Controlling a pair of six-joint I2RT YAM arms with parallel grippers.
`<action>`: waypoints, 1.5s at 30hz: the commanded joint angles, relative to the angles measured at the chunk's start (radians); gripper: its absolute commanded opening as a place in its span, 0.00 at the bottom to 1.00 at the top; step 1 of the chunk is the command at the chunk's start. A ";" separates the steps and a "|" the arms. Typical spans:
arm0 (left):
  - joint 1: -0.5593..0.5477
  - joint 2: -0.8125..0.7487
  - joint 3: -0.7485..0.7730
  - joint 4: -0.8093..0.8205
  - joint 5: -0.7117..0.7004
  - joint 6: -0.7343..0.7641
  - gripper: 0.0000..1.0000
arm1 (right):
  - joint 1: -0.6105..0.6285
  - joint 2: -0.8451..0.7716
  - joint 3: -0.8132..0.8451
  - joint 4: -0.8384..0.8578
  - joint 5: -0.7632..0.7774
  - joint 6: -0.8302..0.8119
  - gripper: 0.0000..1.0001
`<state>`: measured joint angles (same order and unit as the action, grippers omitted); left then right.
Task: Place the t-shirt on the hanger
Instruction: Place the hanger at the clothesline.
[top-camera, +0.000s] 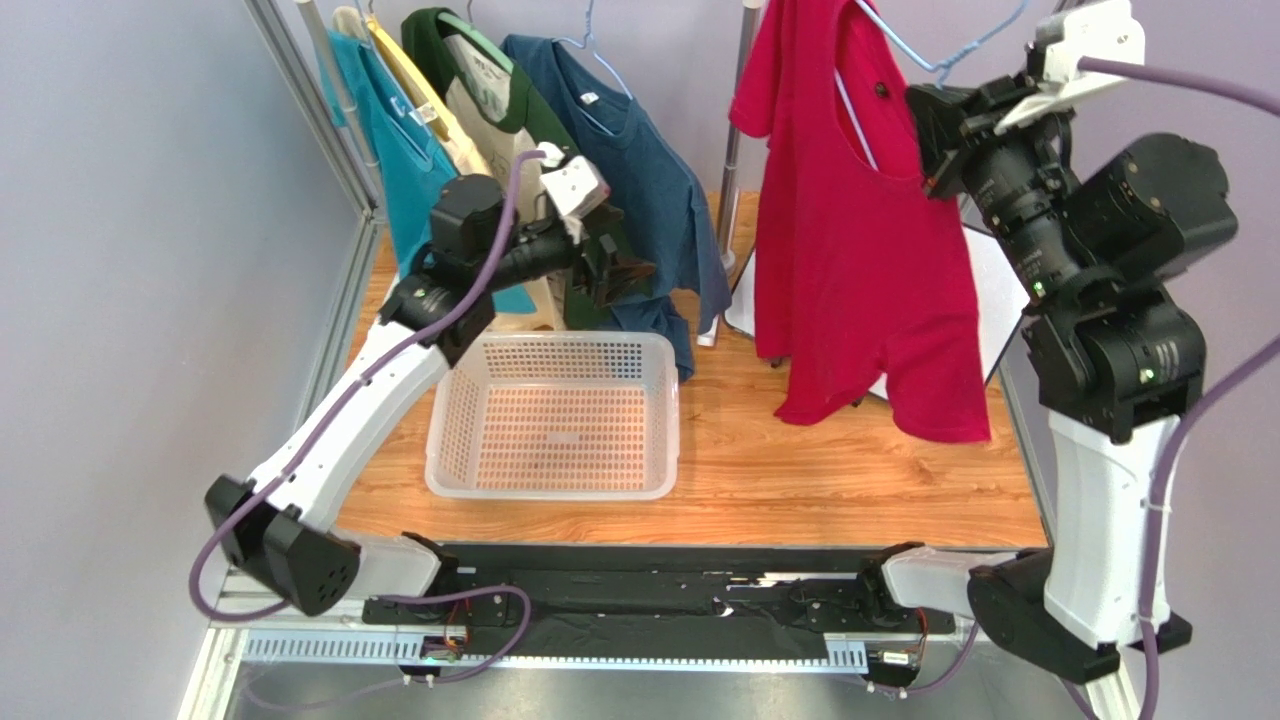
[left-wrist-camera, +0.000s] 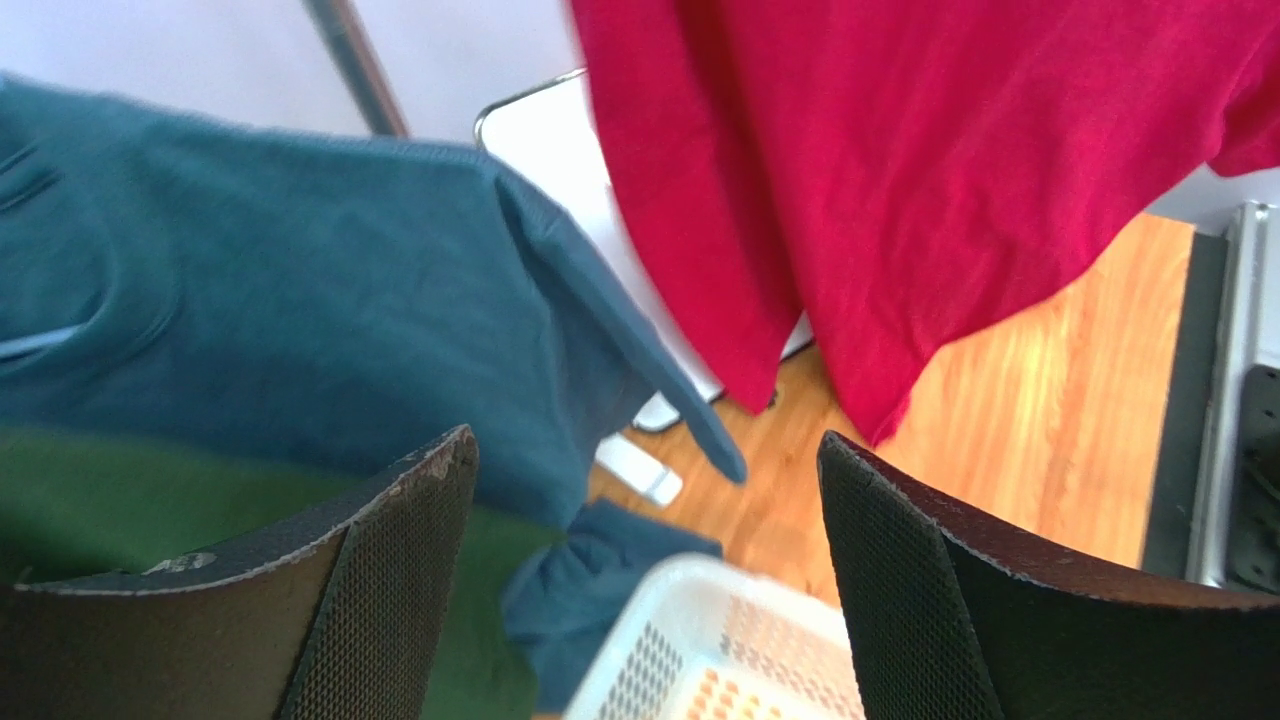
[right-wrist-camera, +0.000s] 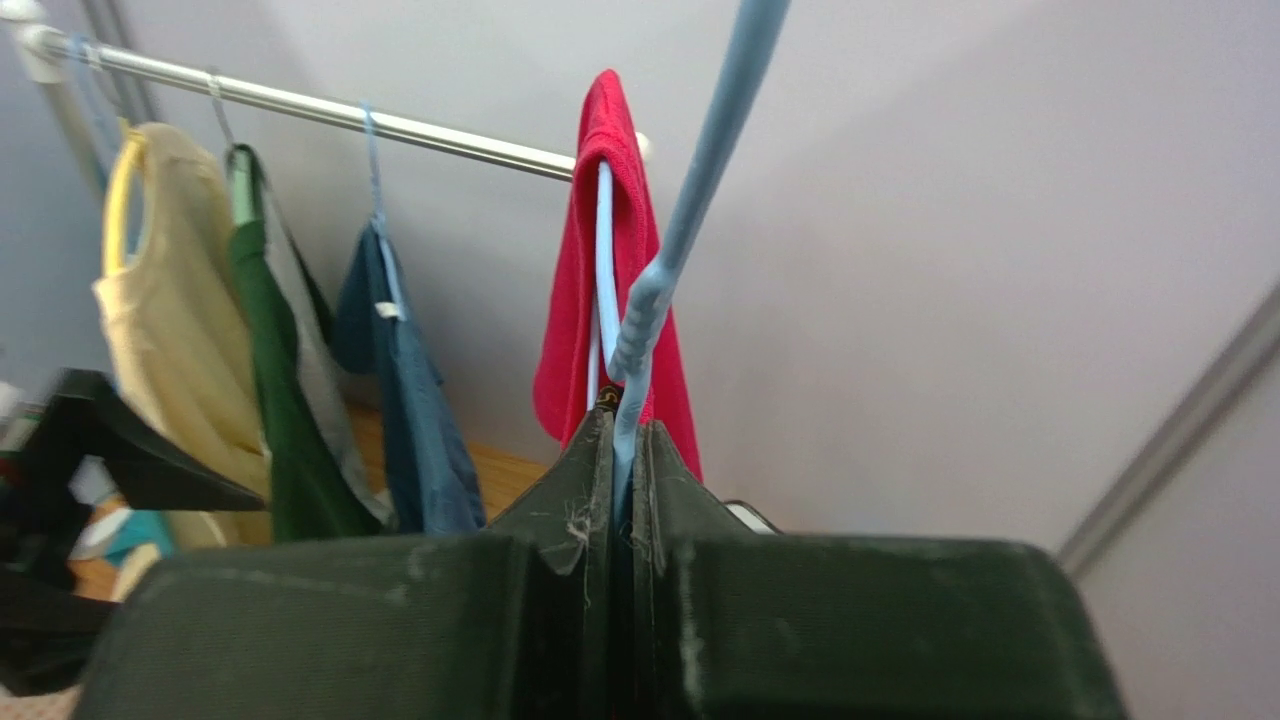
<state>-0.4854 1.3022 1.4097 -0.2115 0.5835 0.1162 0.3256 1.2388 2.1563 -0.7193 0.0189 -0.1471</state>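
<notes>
The red t-shirt's hanger (top-camera: 944, 63) is out beyond the rack's upright pole. Next, my right gripper moves it back toward the rail (right-wrist-camera: 478, 146) next to the navy shirt.
The red t-shirt (top-camera: 857, 240) hangs draped over the light-blue wire hanger (top-camera: 950, 63) at the back right, its hem just above the table. My right gripper (top-camera: 935, 150) is shut on the hanger's wire. In the right wrist view the wire (right-wrist-camera: 669, 270) rises from between the closed jaws of the gripper (right-wrist-camera: 624, 428), with the red t-shirt (right-wrist-camera: 609, 255) hanging beyond. My left gripper (top-camera: 624, 270) is open and empty beside the navy shirt, above the basket's far edge. In the left wrist view its gripper (left-wrist-camera: 646, 570) stands wide open and the red t-shirt (left-wrist-camera: 932, 180) hangs ahead.
A rail (right-wrist-camera: 376, 123) carries teal (top-camera: 394, 143), yellow, green-and-cream (top-camera: 489, 90) and navy (top-camera: 639, 165) shirts on hangers. A white perforated basket (top-camera: 451, 435) sits on the wooden table. The rack's upright pole (top-camera: 733, 150) stands behind the red t-shirt.
</notes>
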 joint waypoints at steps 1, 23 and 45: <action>-0.058 0.081 0.026 0.267 -0.002 -0.013 0.87 | -0.003 0.005 0.079 0.229 -0.180 0.133 0.00; -0.091 0.379 0.109 0.480 -0.438 0.028 0.71 | -0.003 0.053 -0.015 0.241 0.012 0.006 0.00; -0.048 0.147 -0.077 0.385 -0.442 0.043 0.76 | 0.001 0.416 0.143 0.168 -0.146 -0.014 0.00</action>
<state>-0.5415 1.4883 1.3296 0.1768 0.1440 0.1616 0.3252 1.6352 2.2177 -0.5983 -0.1143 -0.1242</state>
